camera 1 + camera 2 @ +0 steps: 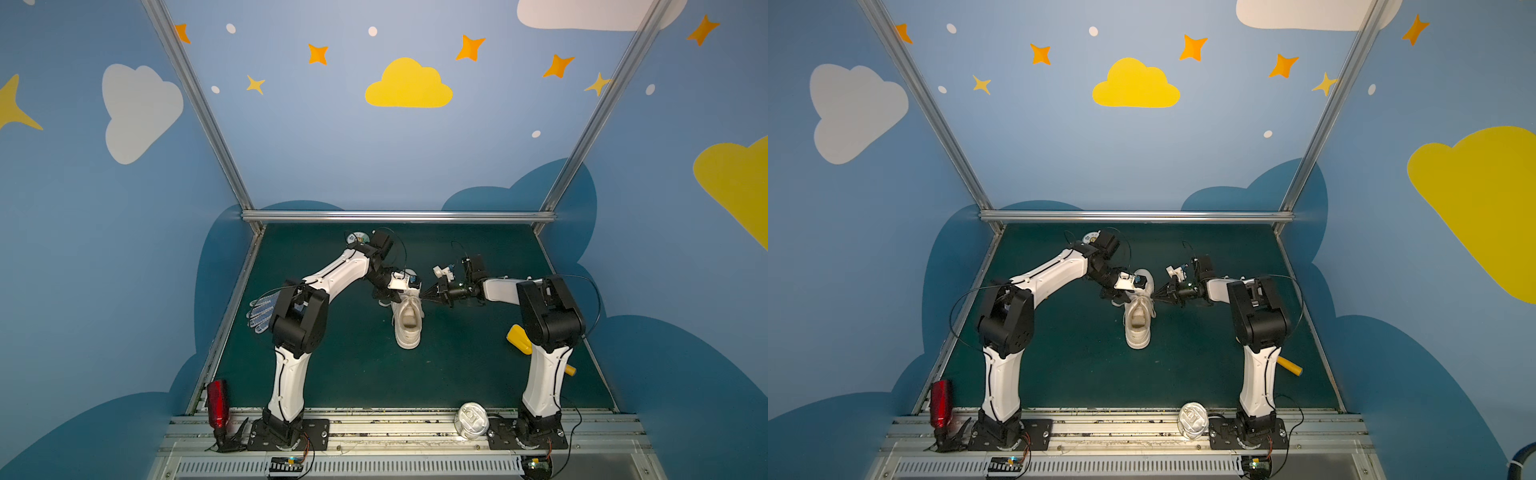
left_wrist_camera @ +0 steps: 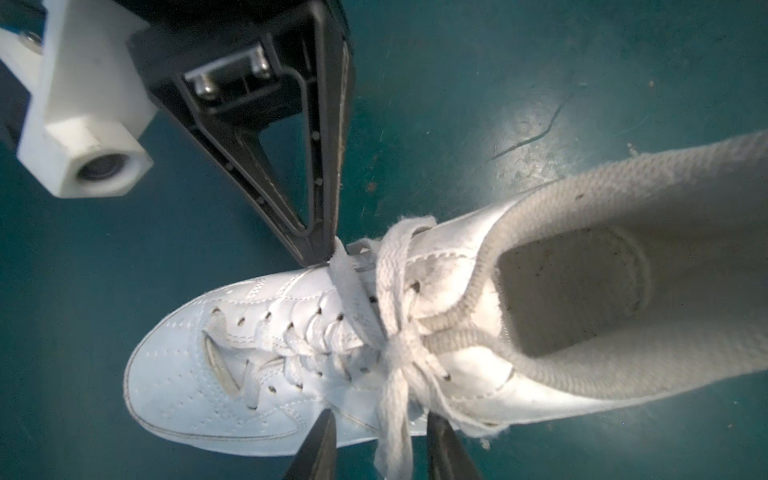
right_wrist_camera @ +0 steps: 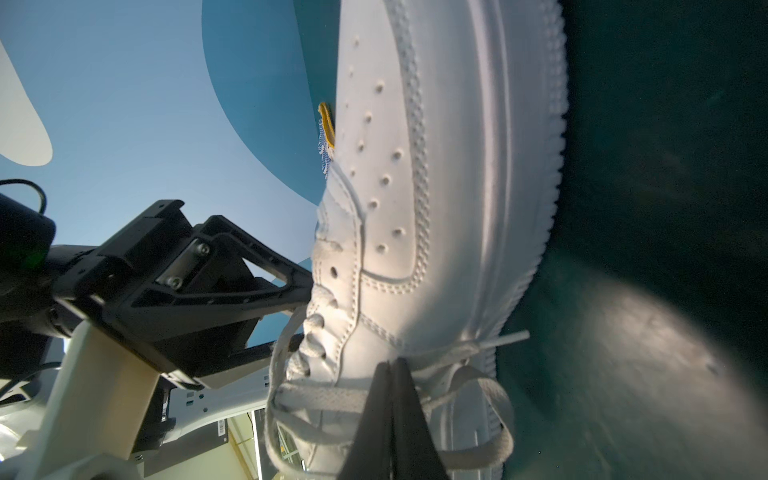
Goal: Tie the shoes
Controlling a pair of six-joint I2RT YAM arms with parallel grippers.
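The knot over the shoe's tongue is past my left gripper's open fingers, so they should pinch the knot point(image 2: 403, 352) while my right gripper pulls its piece of lace.
The white shoe point(image 1: 408, 322) point(image 1: 1137, 326) stands mid-mat, toe toward the back wall. Its laces point(image 2: 394, 291) cross in a knot point(image 2: 399, 353) over the tongue. My left gripper point(image 2: 384, 444) is at the shoe's left side with its jaws apart. One lace strand point(image 2: 394, 432) hangs between its fingers and touches neither. My right gripper point(image 3: 392, 370) comes in from the right and is shut on a lace strand point(image 2: 340, 266) at the shoe's edge. In both top views the grippers are apart, on opposite sides of the lacing, the left gripper point(image 1: 386, 296) and the right gripper point(image 1: 423, 294).
A white glove with blue dots point(image 1: 262, 311) lies behind the left arm's elbow. A red bottle point(image 1: 217, 402) stands at the front left and a silver can point(image 1: 471, 419) on the front rail. A yellow object point(image 1: 519, 338) lies by the right arm. A disc point(image 1: 357, 238) is at the back.
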